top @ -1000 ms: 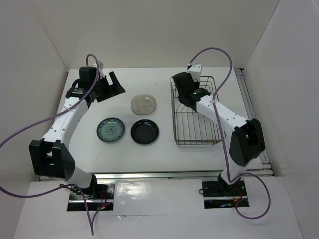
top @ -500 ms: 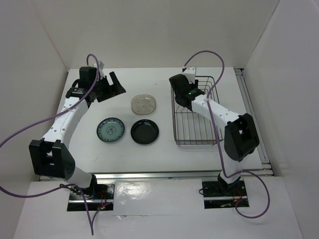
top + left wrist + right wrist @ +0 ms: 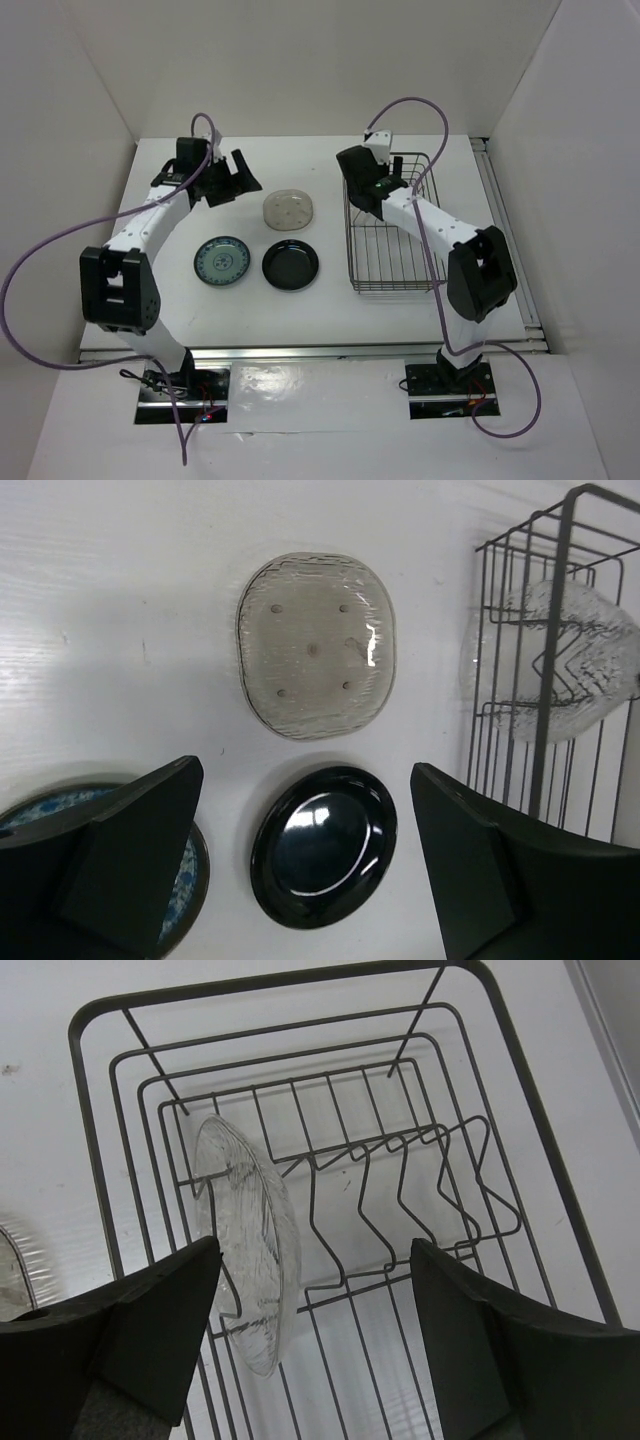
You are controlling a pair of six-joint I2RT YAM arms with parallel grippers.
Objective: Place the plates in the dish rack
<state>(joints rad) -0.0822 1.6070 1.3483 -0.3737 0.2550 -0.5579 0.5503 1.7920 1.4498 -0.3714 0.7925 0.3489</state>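
Observation:
My open left gripper should continue to go down, because the beige plate's rim [image 3: 266,213] nearest it is clear of the teal plate. It needs to continue to move toward that rim until my fingers are on both sides of it.
The dish rack [image 3: 395,262] stands at the right. A clear glassy plate [image 3: 250,1250] stands on edge between its dividers at the far end, free of the fingers. My right gripper [image 3: 315,1250] hangs open just above it, over the rack's far end [image 3: 385,190]. Three plates lie flat on the table: a beige speckled one [image 3: 289,209], a teal patterned one [image 3: 222,261] and a glossy black one [image 3: 290,265]. My left gripper [image 3: 238,178] is open and empty, hovering left of the beige plate [image 3: 318,645], with the black plate [image 3: 323,845] between its fingers in the left wrist view.
White walls close in the table at the back and both sides. A metal rail [image 3: 505,220] runs along the right edge beside the rack. The rack's other divider slots [image 3: 420,1190] hold nothing.
My right gripper has opened and let go of the clear plate, which now stands in the rack. The left arm has swung right, closer to the plates on the table.

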